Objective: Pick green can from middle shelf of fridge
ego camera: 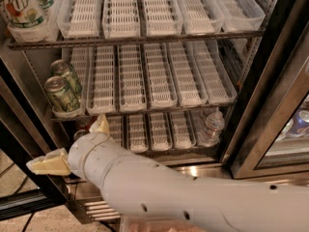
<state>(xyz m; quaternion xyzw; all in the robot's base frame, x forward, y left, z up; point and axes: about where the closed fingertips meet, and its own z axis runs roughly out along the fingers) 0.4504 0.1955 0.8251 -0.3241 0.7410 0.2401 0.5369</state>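
Next, I back away and turn my gripper's fingers straight before I line up with the front green can (63,94), because my gripper is tilted toward the black door frame (21,129) below the shelf.
Two pale green cans stand one behind the other in the leftmost lane of the middle shelf (159,109): the front green can (62,94) and the second one (65,70) behind it. My gripper (67,144) is below and just in front of that shelf, under the cans and not touching them. Its cream fingers (48,164) are spread apart with nothing between them. One finger points left and the other (100,124) points up towards the shelf rail. The fridge (270,81) stands open.
The other white lane trays (164,76) of the middle shelf hold nothing. A 7UP container (21,6) stands on the top shelf at the left. A clear water bottle (212,127) stands on the lower shelf at the right. The black door frame (24,129) runs close to the gripper's left.
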